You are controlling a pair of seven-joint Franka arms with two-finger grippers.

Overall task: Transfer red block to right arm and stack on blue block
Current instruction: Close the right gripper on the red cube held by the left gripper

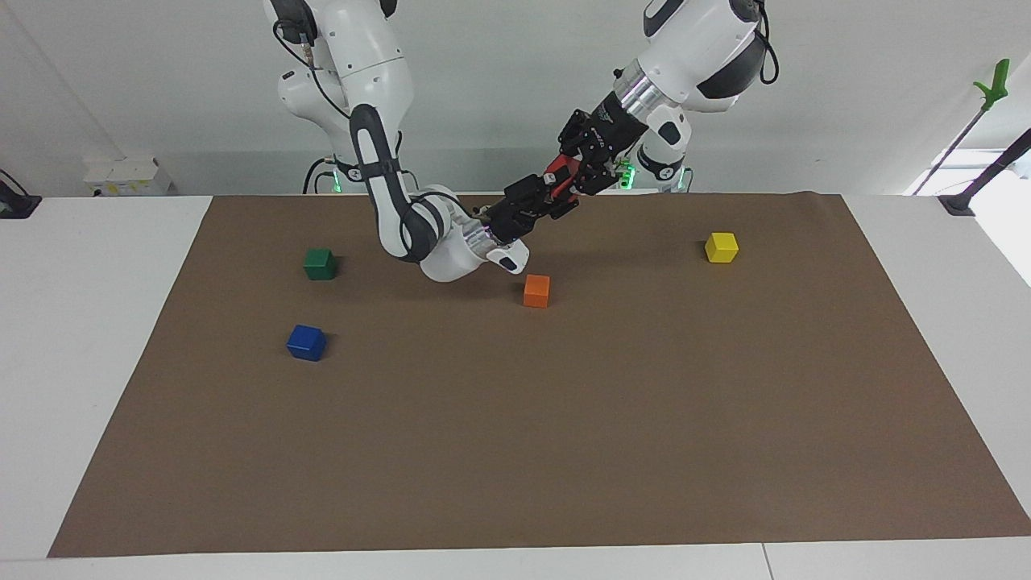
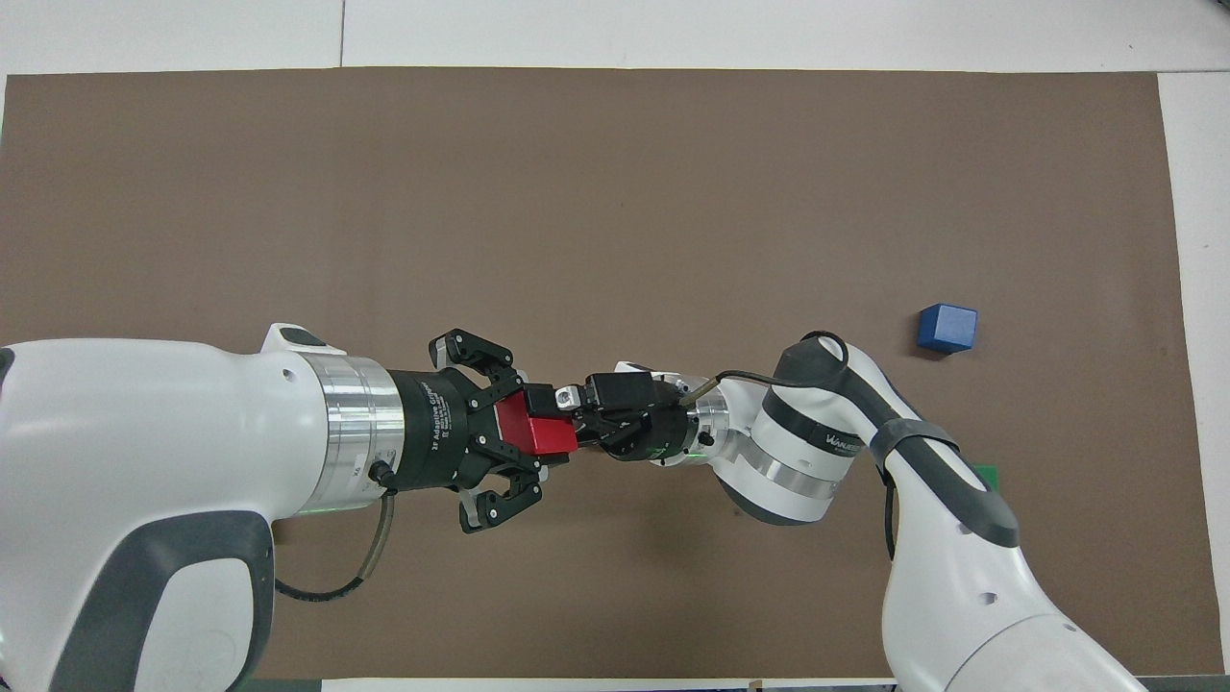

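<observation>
I need to move my left gripper back out of the way before I stack the red block (image 2: 537,428) on the blue block (image 2: 947,328), because my left gripper's fingers are around the red block in my right gripper.
The red block (image 2: 543,432) is up in the air between both grippers, over the middle of the brown mat. It also shows in the facing view (image 1: 554,171). My left gripper (image 2: 528,430) (image 1: 564,179) is around one end of it. My right gripper (image 2: 569,423) (image 1: 541,192) meets it head-on and is shut on the other end. The blue block (image 1: 306,342) (image 2: 947,328) sits alone on the mat toward the right arm's end, with nothing on it.
An orange cube (image 1: 536,291) lies on the mat just below the two grippers. A green cube (image 1: 320,263) sits nearer to the robots than the blue block. A yellow cube (image 1: 722,247) lies toward the left arm's end. The brown mat (image 1: 564,451) covers the table.
</observation>
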